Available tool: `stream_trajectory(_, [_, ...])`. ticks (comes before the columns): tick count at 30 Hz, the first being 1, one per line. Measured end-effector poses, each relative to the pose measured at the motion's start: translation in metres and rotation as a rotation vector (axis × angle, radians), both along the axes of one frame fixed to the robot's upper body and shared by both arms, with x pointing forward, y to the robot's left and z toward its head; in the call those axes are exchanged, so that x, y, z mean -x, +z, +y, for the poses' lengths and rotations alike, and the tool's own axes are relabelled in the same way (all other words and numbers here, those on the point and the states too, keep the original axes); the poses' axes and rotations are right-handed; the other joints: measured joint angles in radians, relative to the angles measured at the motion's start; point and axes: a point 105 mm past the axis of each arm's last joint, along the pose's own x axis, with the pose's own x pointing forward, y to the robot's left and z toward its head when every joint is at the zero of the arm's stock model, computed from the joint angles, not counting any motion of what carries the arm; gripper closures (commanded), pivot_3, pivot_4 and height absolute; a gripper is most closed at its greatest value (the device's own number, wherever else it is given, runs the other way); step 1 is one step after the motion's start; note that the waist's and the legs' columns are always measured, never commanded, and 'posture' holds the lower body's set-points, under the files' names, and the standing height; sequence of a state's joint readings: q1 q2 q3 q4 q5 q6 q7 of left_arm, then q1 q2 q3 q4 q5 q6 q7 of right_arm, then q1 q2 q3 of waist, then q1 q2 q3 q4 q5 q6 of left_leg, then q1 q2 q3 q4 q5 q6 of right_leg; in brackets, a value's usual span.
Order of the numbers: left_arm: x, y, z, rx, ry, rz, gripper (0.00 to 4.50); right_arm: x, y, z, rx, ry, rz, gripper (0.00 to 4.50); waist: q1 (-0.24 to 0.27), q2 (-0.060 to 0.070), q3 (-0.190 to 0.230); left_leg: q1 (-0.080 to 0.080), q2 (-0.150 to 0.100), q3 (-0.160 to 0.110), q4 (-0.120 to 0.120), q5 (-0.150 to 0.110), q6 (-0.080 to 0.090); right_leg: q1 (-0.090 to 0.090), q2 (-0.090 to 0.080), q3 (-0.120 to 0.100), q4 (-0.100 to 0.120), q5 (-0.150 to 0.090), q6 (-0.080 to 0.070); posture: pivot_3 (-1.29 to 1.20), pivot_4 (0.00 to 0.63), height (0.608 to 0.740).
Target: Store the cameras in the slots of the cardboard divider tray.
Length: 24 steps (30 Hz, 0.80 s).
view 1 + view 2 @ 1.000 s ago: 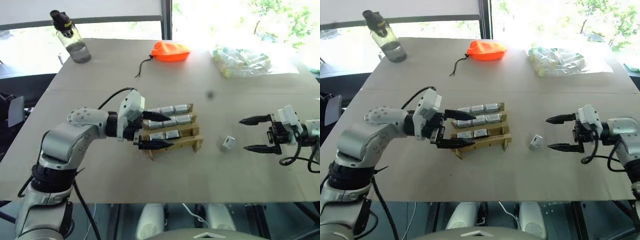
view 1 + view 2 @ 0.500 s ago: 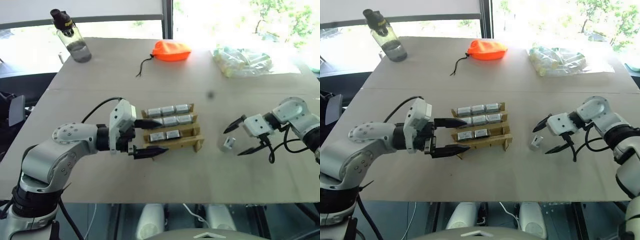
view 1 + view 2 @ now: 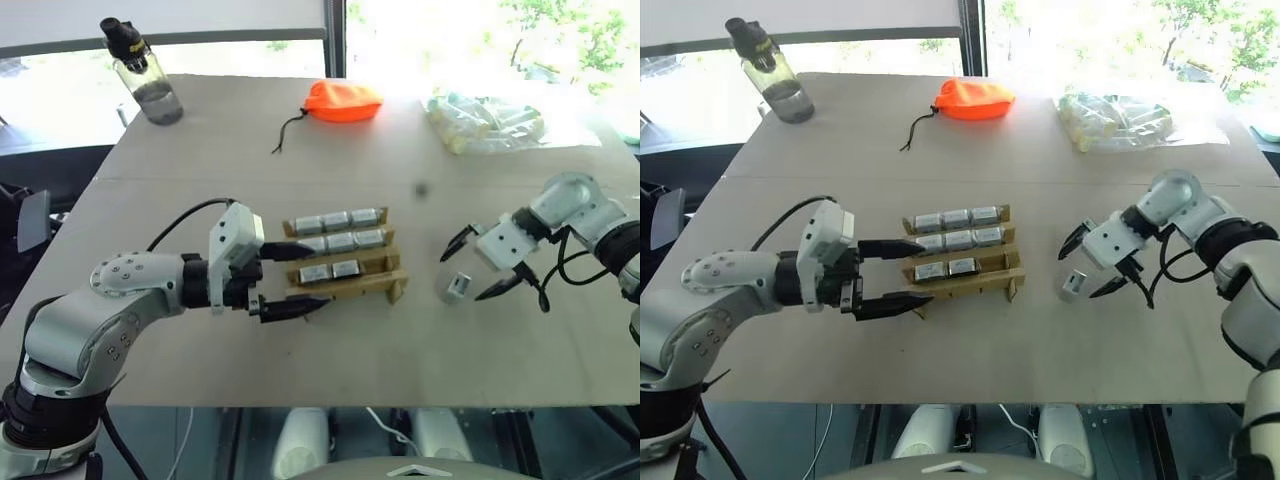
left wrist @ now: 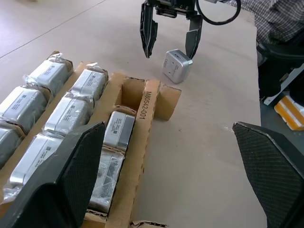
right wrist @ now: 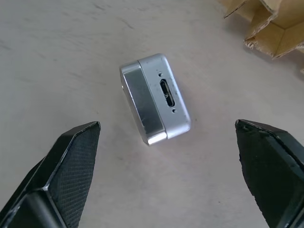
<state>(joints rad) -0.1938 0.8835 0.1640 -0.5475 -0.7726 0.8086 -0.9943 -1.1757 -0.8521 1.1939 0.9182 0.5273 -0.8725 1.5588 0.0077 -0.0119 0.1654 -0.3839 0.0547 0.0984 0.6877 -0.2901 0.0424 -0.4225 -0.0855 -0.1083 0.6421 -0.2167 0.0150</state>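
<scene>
My right gripper should pick up the loose silver camera (image 3: 459, 285) and set it in the front row's empty slot (image 3: 377, 265), because the camera lies across the tray from my left gripper.
The cardboard divider tray (image 3: 392, 289) lies mid-table with several wrapped cameras (image 3: 338, 242) in its rows; one slot (image 4: 133, 93) at the front row's right end stands empty. One loose silver camera (image 3: 456, 286) lies on the table right of the tray, its port face showing (image 5: 154, 97). My right gripper (image 3: 464, 275) hangs open, tilted down over this camera, one finger on each side, not touching (image 4: 169, 53). My left gripper (image 3: 322, 274) is open at the tray's left end, fingers pointing right, holding nothing.
At the table's far side stand a water bottle (image 3: 143, 82), an orange drawstring pouch (image 3: 341, 101) and a clear bag of pale items (image 3: 488, 120). A person's plaid sleeve (image 4: 281, 19) shows beyond the right gripper. The table's front edge is near.
My right gripper swung left and tipped downward until its open fingers straddle the loose camera. My left gripper drew back slightly leftward, its fingers still reaching over the tray's left end. The camera and tray stayed put.
</scene>
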Motion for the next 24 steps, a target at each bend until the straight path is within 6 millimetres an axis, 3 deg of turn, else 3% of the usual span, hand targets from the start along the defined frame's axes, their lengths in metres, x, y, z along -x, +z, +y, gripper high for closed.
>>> stream_trajectory(3, [0.003, -0.001, 0.007, -0.028, 0.017, 0.007, 0.05, 0.002, -0.002, 0.001, 0.015, 0.017, 0.008, 0.0, -0.002, 0.001, 0.001, 0.0, 0.0, 0.0, 0.0, 0.0, 0.0, 0.0, 0.0, 0.0, 0.0, 0.0, 0.0, 0.0, 0.15, 0.726])
stream_trajectory(6, [0.004, -0.002, 0.009, -0.031, 0.021, 0.006, 0.0, 0.002, -0.002, 0.001, 0.028, 0.026, 0.007, 0.76, -0.002, 0.002, 0.001, 0.0, 0.0, 0.0, 0.0, 0.0, 0.0, 0.0, 0.0, -0.001, 0.0, 0.0, 0.0, 0.0, 0.15, 0.726])
stream_trajectory(12, [0.004, -0.001, 0.009, -0.023, 0.026, 0.005, 0.0, 0.004, -0.003, 0.003, 0.049, 0.046, 0.02, 3.75, -0.004, 0.002, 0.001, 0.0, 0.0, 0.0, 0.0, 0.0, 0.0, 0.0, 0.0, -0.001, 0.0, 0.0, 0.0, 0.0, 0.15, 0.726])
stream_trajectory(20, [0.004, 0.0, 0.009, -0.021, 0.029, -0.007, 0.0, 0.005, -0.003, 0.004, 0.049, 0.039, 0.036, 3.84, -0.009, 0.002, 0.001, 0.0, 0.0, -0.001, 0.0, 0.0, 0.0, 0.0, -0.001, -0.001, 0.0, 0.0, 0.0, 0.0, 0.15, 0.726])
stream_trajectory(24, [0.004, 0.001, 0.009, -0.019, 0.026, -0.015, 0.0, 0.007, 0.007, 0.009, -0.031, -0.013, 0.09, 3.84, -0.012, 0.002, 0.001, 0.0, 0.0, -0.001, -0.001, 0.0, 0.0, 0.0, -0.001, -0.001, 0.0, 0.0, 0.0, 0.0, 0.15, 0.726])
